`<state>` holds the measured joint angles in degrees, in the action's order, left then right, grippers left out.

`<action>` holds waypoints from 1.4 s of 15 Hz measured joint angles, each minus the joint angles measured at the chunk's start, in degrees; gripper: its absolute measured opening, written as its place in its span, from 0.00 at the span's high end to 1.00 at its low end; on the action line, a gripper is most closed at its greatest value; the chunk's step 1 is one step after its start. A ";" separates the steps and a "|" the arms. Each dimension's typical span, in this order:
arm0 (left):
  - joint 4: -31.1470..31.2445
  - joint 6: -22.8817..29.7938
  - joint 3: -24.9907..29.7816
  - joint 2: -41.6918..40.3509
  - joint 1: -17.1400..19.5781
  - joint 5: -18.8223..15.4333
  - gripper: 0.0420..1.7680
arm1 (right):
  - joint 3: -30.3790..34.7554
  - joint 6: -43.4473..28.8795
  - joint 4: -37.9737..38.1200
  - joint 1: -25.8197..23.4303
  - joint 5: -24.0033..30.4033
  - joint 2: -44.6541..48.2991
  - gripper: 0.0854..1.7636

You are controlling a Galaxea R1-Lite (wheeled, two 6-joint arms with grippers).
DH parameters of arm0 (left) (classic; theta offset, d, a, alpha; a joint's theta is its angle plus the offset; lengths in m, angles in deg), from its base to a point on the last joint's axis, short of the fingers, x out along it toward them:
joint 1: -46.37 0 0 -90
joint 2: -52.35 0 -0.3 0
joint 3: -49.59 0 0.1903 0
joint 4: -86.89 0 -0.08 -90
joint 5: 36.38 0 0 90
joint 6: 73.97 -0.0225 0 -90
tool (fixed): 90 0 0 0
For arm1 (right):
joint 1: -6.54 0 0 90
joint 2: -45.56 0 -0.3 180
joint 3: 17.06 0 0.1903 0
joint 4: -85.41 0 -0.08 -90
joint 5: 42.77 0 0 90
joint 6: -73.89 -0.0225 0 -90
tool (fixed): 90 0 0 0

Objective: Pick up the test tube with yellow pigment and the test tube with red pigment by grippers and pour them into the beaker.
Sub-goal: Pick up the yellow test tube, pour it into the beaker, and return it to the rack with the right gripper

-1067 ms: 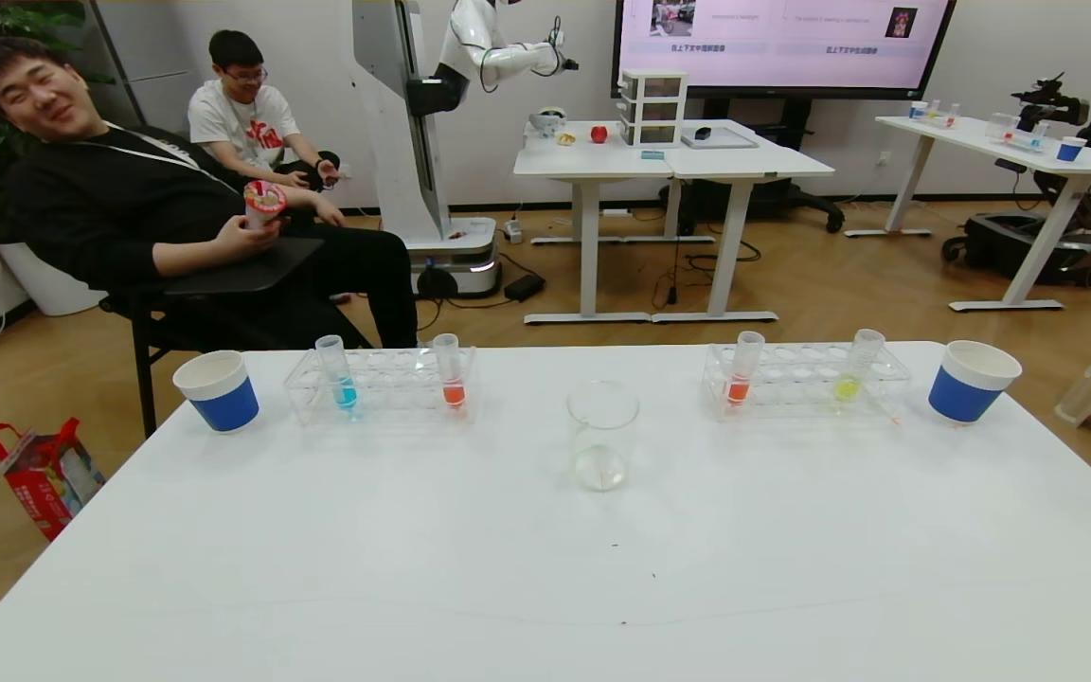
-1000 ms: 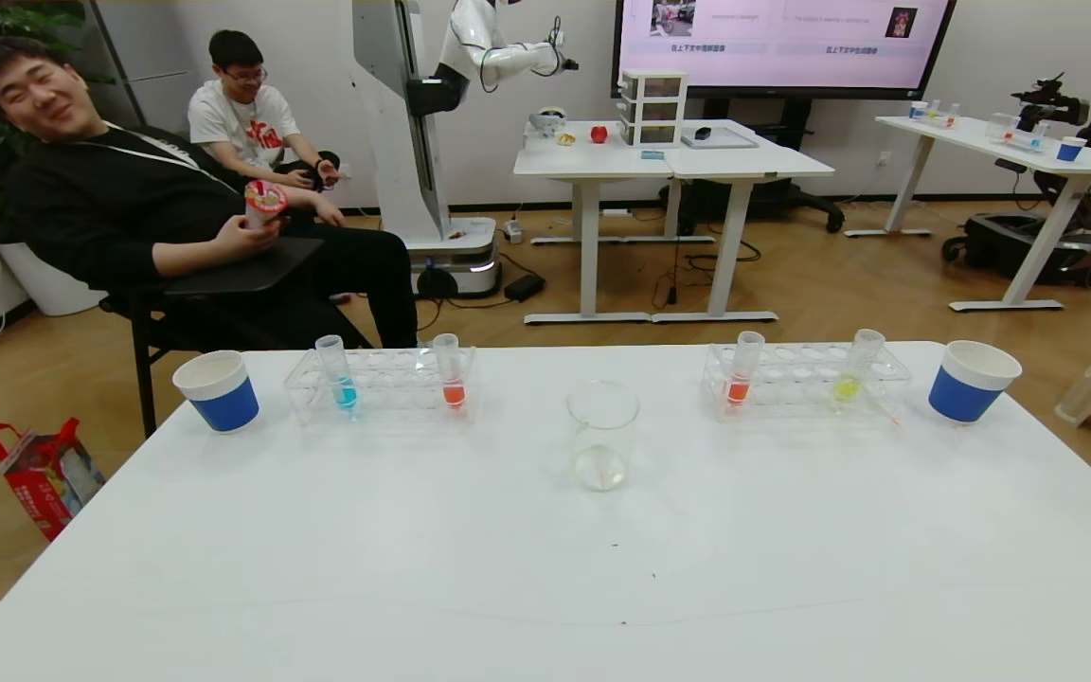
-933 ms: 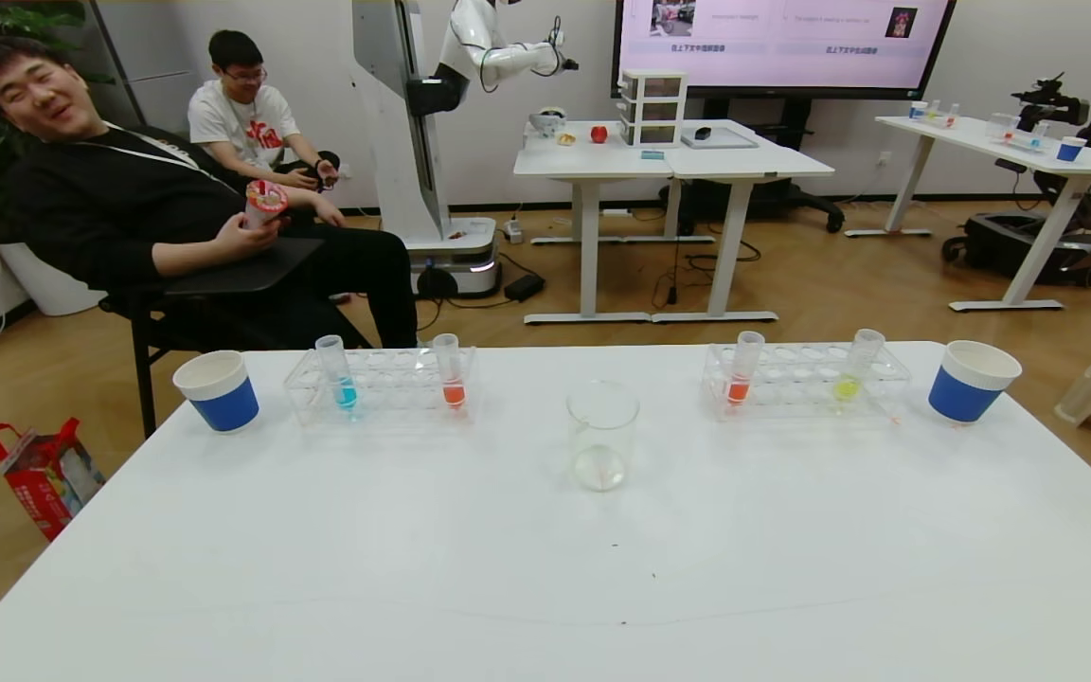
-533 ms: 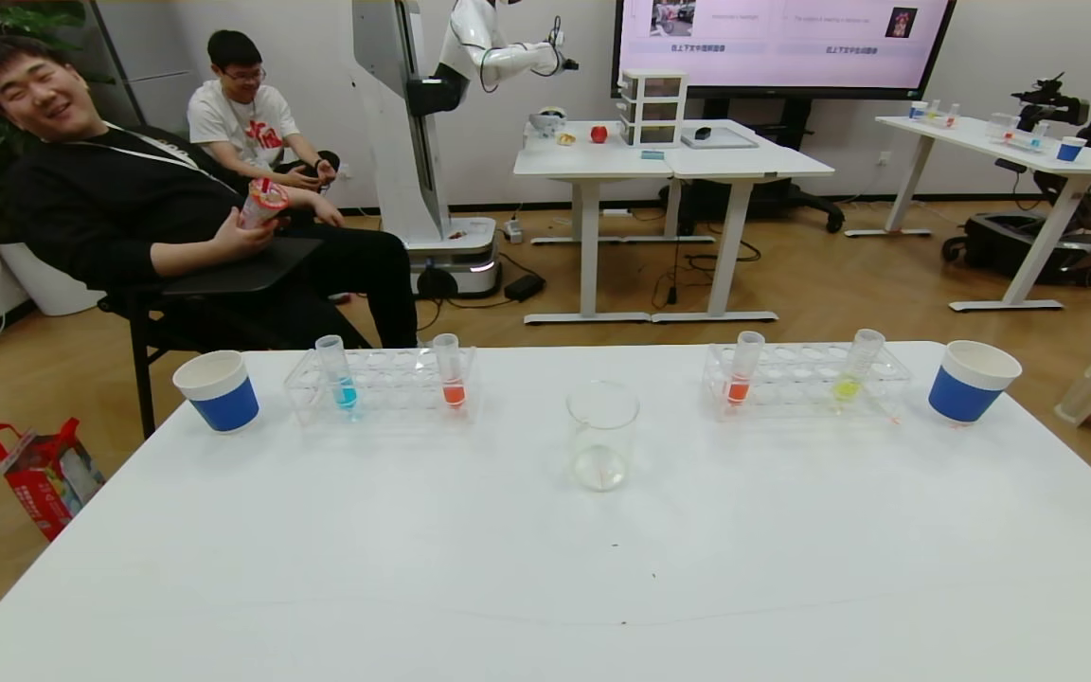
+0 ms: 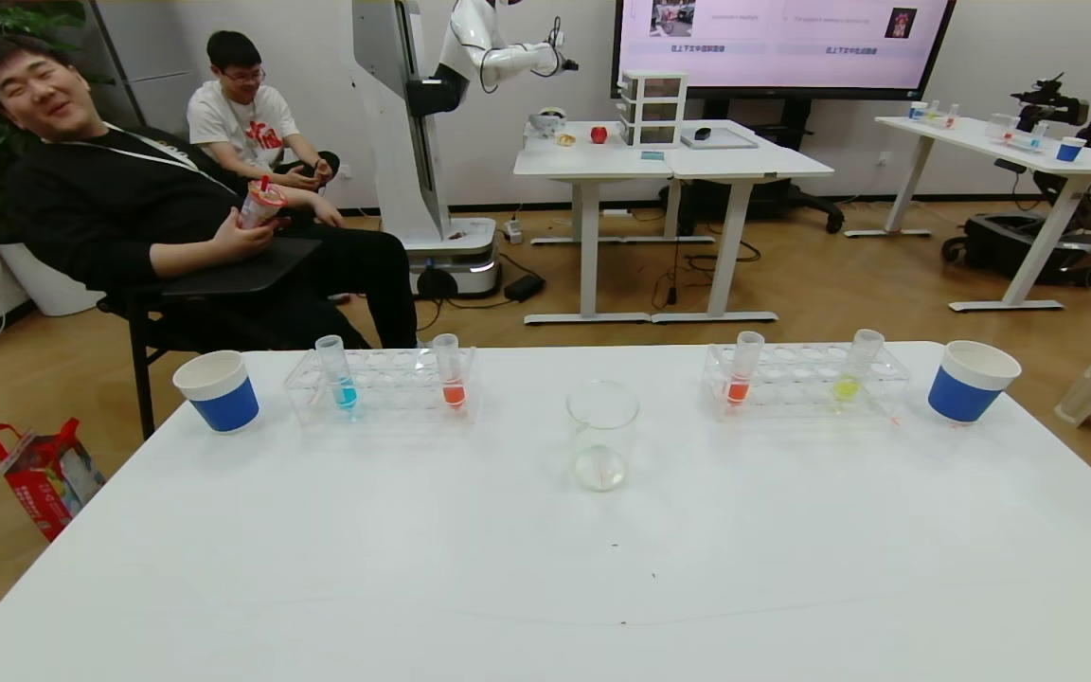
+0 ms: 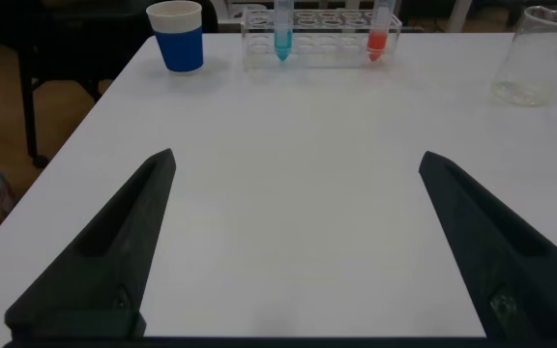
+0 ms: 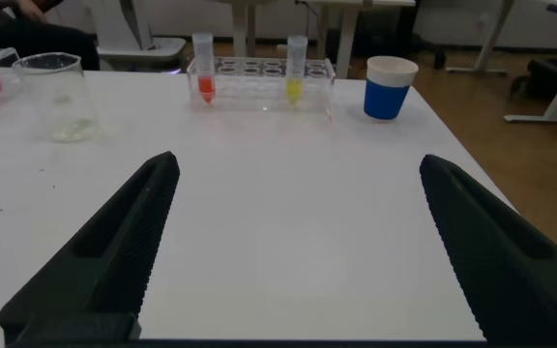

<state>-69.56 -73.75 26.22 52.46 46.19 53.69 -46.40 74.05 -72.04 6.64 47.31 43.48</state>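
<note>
My gripper will pour the yellow pigment (image 5: 845,388), and it will spread into only a shallow layer in the beaker, because it sits low in the test tube (image 5: 857,363).
The test tube with yellow pigment (image 5: 850,377) stands in the right clear rack (image 5: 806,398), which also holds a test tube with red pigment (image 5: 741,377). The yellow tube (image 7: 295,75) and that red tube (image 7: 204,73) show in the right wrist view. Another red tube (image 5: 451,379) stands in the left rack (image 5: 384,405) and shows in the left wrist view (image 6: 379,37). The beaker (image 5: 601,438) stands at the table's middle. My left gripper (image 6: 296,166) and right gripper (image 7: 298,166) are open and empty over the near table, out of the head view.
A blue-liquid tube (image 5: 341,379) stands in the left rack. Blue-and-white paper cups stand at the far left (image 5: 217,390) and far right (image 5: 970,381). The white table (image 5: 545,568) is bare in front. Two seated people are beyond its far left edge.
Nothing on the table has moved. Only the seated man beyond the table has shifted the cup in his hand.
</note>
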 joint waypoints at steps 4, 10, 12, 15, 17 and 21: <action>0.00 0.02 0.00 0.00 0.00 0.00 0.01 | -5.74 -0.11 -6.78 0.65 0.23 -11.58 0.02; 0.00 0.02 0.00 0.00 0.00 0.00 0.01 | -8.58 -0.38 -28.92 1.08 0.94 -40.06 0.02; -0.02 0.02 0.00 0.00 0.00 0.00 0.01 | -9.73 -0.46 -35.17 0.91 1.52 -49.51 0.02; 0.00 0.02 0.00 0.00 0.00 0.00 0.01 | -10.80 -0.56 -44.96 0.32 2.04 -62.46 0.02; 0.00 0.02 0.00 0.00 0.00 0.00 0.01 | -11.08 -0.57 -51.53 -0.12 3.21 -70.60 0.02; -0.02 0.00 0.00 0.00 0.00 0.00 0.01 | -11.50 -0.56 -64.26 -0.78 4.17 -84.91 0.02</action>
<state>-69.59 -73.75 26.22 52.46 46.19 53.69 -57.90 73.49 -136.30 5.86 51.48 -41.43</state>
